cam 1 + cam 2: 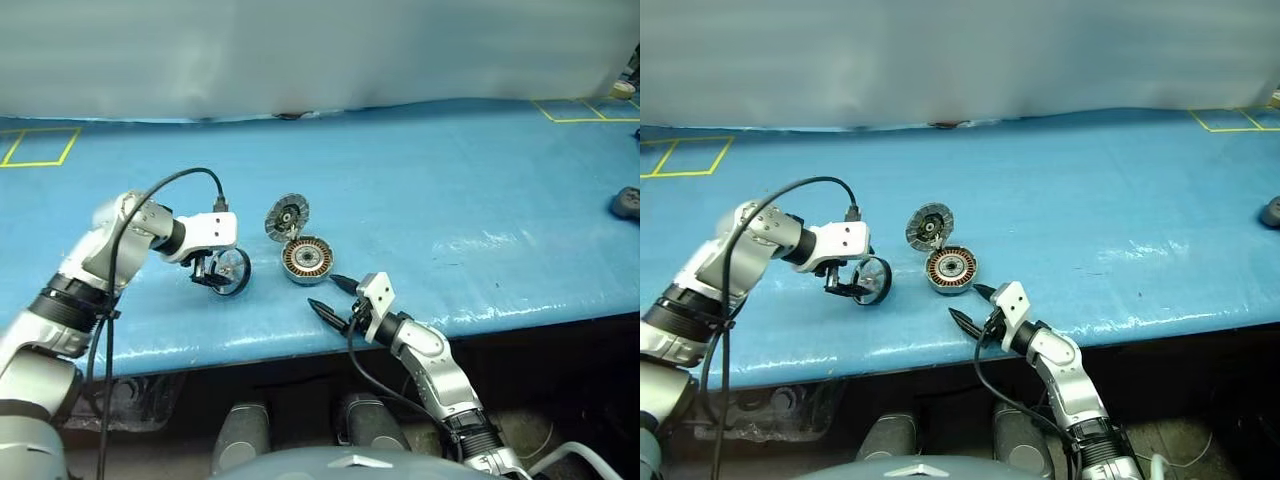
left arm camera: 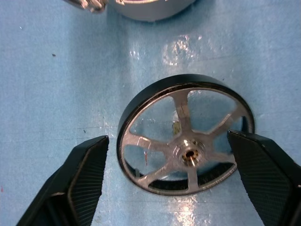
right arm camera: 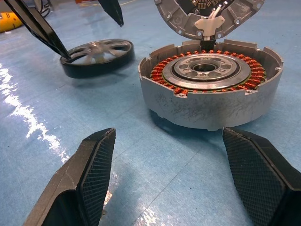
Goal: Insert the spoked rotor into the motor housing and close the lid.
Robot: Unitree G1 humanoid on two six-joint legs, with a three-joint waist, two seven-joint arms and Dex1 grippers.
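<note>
There are wide gaps between the spokes (image 2: 155, 120). The copper windings will still show through the spoked rotor (image 1: 232, 271) when I lower it into the motor housing.
The spoked rotor (image 2: 186, 141), a silver wheel with a dark rim, lies on the blue table left of the motor housing (image 1: 307, 258). My left gripper (image 2: 168, 136) points down over the rotor and is open, one finger on each side of the rim; the finger nearer the table's front edge is at the rim, the other stands apart. The housing shows copper windings around a silver centre (image 3: 211, 84). Its lid (image 1: 287, 217) stands tilted open at the far edge, ribbed face showing. My right gripper (image 1: 322, 291) is open and level near the table's front edge, pointing at the housing, holding nothing.
A dark object (image 1: 627, 203) lies at the table's right edge. Yellow tape squares mark the far left (image 1: 40, 148) and far right (image 1: 585, 110) corners. The table's front edge (image 1: 300, 340) runs just under my right gripper.
</note>
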